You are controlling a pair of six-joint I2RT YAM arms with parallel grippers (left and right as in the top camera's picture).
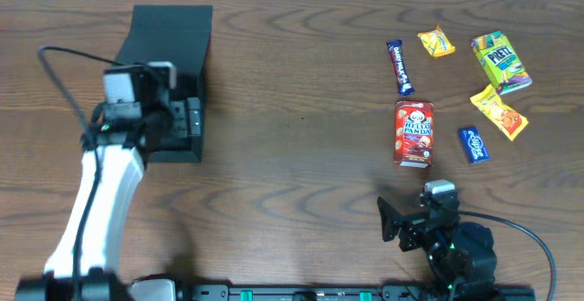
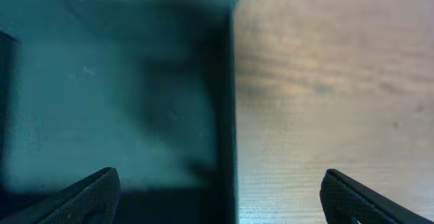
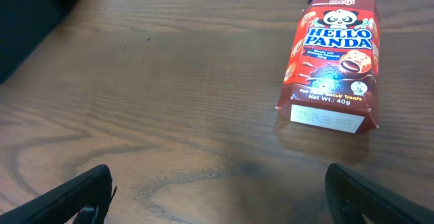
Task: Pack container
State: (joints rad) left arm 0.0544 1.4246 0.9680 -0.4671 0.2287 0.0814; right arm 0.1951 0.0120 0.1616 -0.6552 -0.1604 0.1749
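Observation:
The container's dark edge (image 2: 227, 115) runs between the left gripper's spread fingers, so the left gripper should continue to go down over that edge (image 2: 229, 190) and close there.
The container (image 1: 173, 35), a dark matte box, stands at the table's left. My left gripper (image 1: 192, 119) hovers over its right edge, open and holding nothing. In the left wrist view the container (image 2: 115, 81) fills the left half, its dark edge runs between the spread fingertips (image 2: 91, 195), and bare wood lies on the right. My right gripper (image 1: 391, 219) rests low at the front right, open and empty. In the right wrist view a red Hello Panda box (image 3: 336, 64) lies flat ahead and to the right of the right gripper (image 3: 220, 200).
Snacks lie at the back right: the Hello Panda box (image 1: 413, 133), a dark purple bar (image 1: 400, 67), a yellow packet (image 1: 436, 42), a green Pretz box (image 1: 501, 61), an orange-yellow packet (image 1: 499, 111) and a small blue packet (image 1: 473, 144).

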